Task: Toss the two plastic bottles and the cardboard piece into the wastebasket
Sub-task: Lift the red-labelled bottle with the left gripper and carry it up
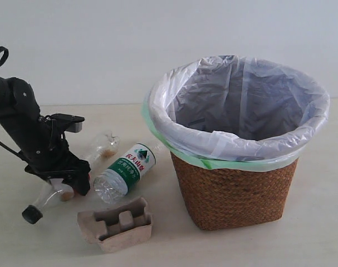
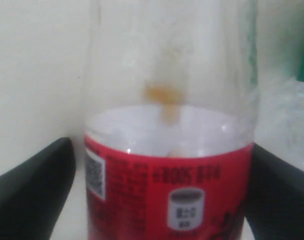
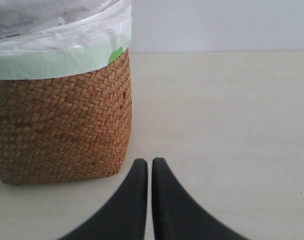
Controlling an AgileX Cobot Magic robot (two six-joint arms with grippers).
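A pale gap (image 1: 116, 156) shows between the bottles, so the green-label bottle (image 1: 126, 172) will stay in place when I lift the red-label bottle.
The red-label bottle (image 1: 99, 147) lies on the table, its black cap (image 1: 30, 214) nearest the front. My left gripper (image 1: 73, 186) is lowered over its middle and open. In the left wrist view the bottle (image 2: 167, 190) sits between the fingers, with a thin gap on one side and the other finger (image 2: 279, 195) against it. The green-label bottle (image 1: 124, 171) lies just beside it. The cardboard piece (image 1: 116, 225) sits in front of both. The wastebasket (image 1: 235, 192) stands to the right. My right gripper (image 3: 149, 162) is shut on nothing, raised over the table by the wastebasket (image 3: 61, 125).
The white bag liner with a green edge (image 1: 241, 144) folds over the basket's rim. A plain pale wall (image 1: 102, 50) stands behind the table. The right arm does not show in the exterior view.
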